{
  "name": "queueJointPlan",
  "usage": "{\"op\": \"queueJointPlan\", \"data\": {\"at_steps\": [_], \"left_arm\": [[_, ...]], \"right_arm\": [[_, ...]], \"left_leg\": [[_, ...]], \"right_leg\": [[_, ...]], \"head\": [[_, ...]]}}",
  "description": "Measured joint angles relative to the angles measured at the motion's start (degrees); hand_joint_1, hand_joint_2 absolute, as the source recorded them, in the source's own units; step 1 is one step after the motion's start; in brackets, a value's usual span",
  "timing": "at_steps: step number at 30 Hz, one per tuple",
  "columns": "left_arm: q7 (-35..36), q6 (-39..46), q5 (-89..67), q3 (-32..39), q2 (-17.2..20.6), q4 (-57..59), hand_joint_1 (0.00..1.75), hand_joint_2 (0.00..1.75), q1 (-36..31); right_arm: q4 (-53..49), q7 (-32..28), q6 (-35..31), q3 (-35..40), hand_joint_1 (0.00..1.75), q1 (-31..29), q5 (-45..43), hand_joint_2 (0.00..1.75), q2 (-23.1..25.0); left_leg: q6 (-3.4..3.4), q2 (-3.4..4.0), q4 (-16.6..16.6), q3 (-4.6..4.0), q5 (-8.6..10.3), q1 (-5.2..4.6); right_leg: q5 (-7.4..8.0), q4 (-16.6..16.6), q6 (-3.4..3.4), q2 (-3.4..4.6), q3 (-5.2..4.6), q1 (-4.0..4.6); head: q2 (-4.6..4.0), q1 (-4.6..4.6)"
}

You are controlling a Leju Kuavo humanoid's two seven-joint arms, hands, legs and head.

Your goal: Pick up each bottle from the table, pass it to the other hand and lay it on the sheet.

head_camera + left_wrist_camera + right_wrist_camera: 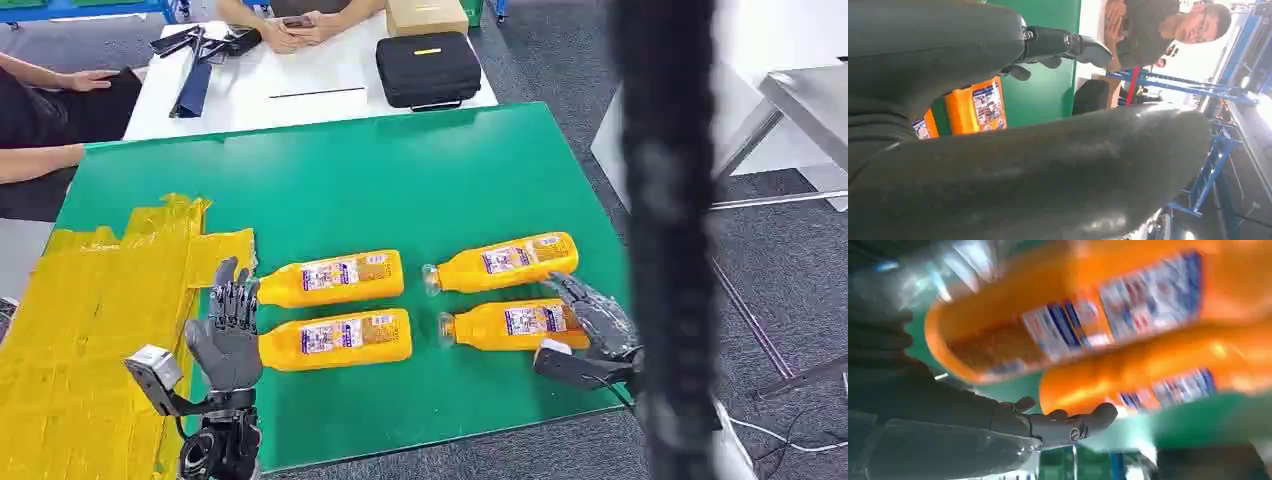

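The orange bottle (pixel 482 326) has small print panels (pixel 535 320) facing up, so I should expect a large logo hidden on its underside when I turn it over.
Four orange bottles lie on their sides on the green table (pixel 400 180): far left (pixel 335 278), near left (pixel 340 340), far right (pixel 505 262), near right (pixel 510 325). The yellow sheet (pixel 90 320) covers the table's left part. My left hand (pixel 228 330) stands open at the sheet's edge, fingers up, just left of the two left bottles' cap ends. The left wrist view shows its fingers (pixel 1068 45) above those bottles (pixel 978 107). My right hand (pixel 595 320) is open at the near right bottle's base, fingers held over it. The right wrist view has both right bottles (pixel 1073 315) (pixel 1148 375) close, beyond its fingers (pixel 1073 422).
A white table (pixel 300 80) behind carries a black case (pixel 428 68) and a cardboard box (pixel 425 15); people sit at it and at the left edge. A dark blurred upright shape (pixel 665 240) crosses the right side. A metal table (pixel 810 100) stands far right.
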Motion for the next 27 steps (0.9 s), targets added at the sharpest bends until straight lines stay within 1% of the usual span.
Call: {"op": "queueJointPlan", "data": {"at_steps": [6,7,9,10,11,12,13,14,15,16,17,20,27], "left_arm": [[-0.37,0.02,0.48,0.07,0.0,0.04,0.0,0.0,0.21],[-0.42,0.02,0.48,0.09,0.0,0.04,0.0,0.0,0.31],[-0.52,0.02,0.55,0.13,0.02,0.04,0.0,0.0,0.51],[-0.57,0.02,0.61,0.13,0.04,0.04,0.0,0.0,0.56],[-0.66,0.02,0.79,0.15,0.07,0.04,0.0,0.0,0.57],[-0.83,0.02,1.09,0.22,0.11,0.04,0.0,0.0,0.58],[-0.9,0.02,1.16,0.28,0.18,0.04,0.0,0.0,0.58],[-0.94,0.02,1.25,0.33,0.22,0.04,0.0,0.0,0.58],[-0.98,0.02,1.33,0.39,0.26,0.04,0.0,0.0,0.58],[-1.03,0.02,1.42,0.46,0.31,0.04,0.0,0.0,0.57],[-1.05,0.02,1.51,0.52,0.33,0.04,0.0,0.0,0.57],[-1.16,0.0,1.57,0.63,0.46,0.09,0.0,0.0,0.57],[-1.25,-0.02,1.57,0.77,0.61,0.09,0.0,0.0,0.57]], "right_arm": [[3.13,1.08,-0.17,0.67,0.0,-0.04,1.6,1.75,-0.24],[3.48,1.21,-0.17,0.79,0.03,-0.04,2.02,1.75,-0.17],[4.27,1.86,-0.06,1.22,0.03,-0.37,3.17,1.75,0.04],[4.57,2.19,0.11,1.49,0.4,-0.55,3.63,1.75,0.07],[4.79,2.48,0.31,1.7,1.68,-0.79,4.0,1.75,0.04],[5.12,2.72,0.55,1.9,1.75,-1.07,4.2,1.75,-0.02],[5.36,2.8,0.72,1.99,1.71,-1.31,4.31,1.75,-0.09],[5.6,2.83,0.9,2.08,1.75,-1.56,4.33,1.75,-0.13],[5.91,2.89,1.18,2.27,1.75,-1.84,4.37,1.75,-0.15],[6.21,2.96,1.4,2.4,1.71,-2.23,4.42,1.75,-0.24],[6.56,3.04,1.86,2.51,1.75,-2.47,4.44,1.75,-0.28],[7.74,3.31,2.82,2.88,1.73,-3.39,4.72,1.75,-0.61],[8.49,3.7,3.19,2.99,1.75,-3.82,4.4,1.75,-0.9]], "left_leg": [[0.0,-0.01,0.0,-0.01,0.0,0.01],[0.0,-0.01,0.0,-0.01,0.0,0.01],[0.0,-0.01,0.0,0.02,0.0,0.01],[0.0,-0.01,0.0,0.04,0.0,0.01],[0.0,-0.01,0.0,0.07,0.0,0.01],[0.0,-0.01,0.0,0.1,0.0,0.0],[0.0,-0.01,0.0,0.11,0.0,0.0],[0.0,-0.01,0.0,0.14,0.0,0.0],[0.0,-0.01,0.0,0.17,-0.01,0.0],[0.0,-0.01,0.0,0.2,-0.01,0.0],[0.01,-0.01,0.0,0.23,-0.02,0.0],[0.02,-0.02,0.0,0.31,-0.02,0.0],[0.04,-0.03,0.0,0.55,-0.06,0.0]], "right_leg": [[-0.01,0.0,0.0,0.0,-0.01,0.01],[-0.01,0.0,0.0,0.0,0.0,0.01],[-0.01,0.0,0.0,0.0,0.02,0.01],[-0.01,0.0,0.0,0.0,0.03,0.01],[-0.02,0.0,0.0,0.0,0.05,0.01],[-0.02,0.0,0.0,0.0,0.08,0.0],[-0.02,-0.01,0.0,0.0,0.1,0.0],[-0.02,-0.01,0.0,0.0,0.13,0.0],[-0.02,-0.01,0.0,0.0,0.16,0.0],[-0.02,-0.01,0.01,0.0,0.18,0.0],[-0.02,-0.01,0.01,0.0,0.21,0.0],[-0.02,-0.02,0.01,0.0,0.28,0.0],[-0.12,-0.02,0.13,0.0,0.53,0.0]], "head": [[0.0,0.0],[0.0,0.0],[0.0,0.0],[0.0,0.02],[0.0,0.0],[0.0,0.02],[0.0,0.0],[0.0,0.02],[0.0,0.02],[0.0,0.0],[0.0,0.0],[0.0,0.0],[0.0,0.0]]}}
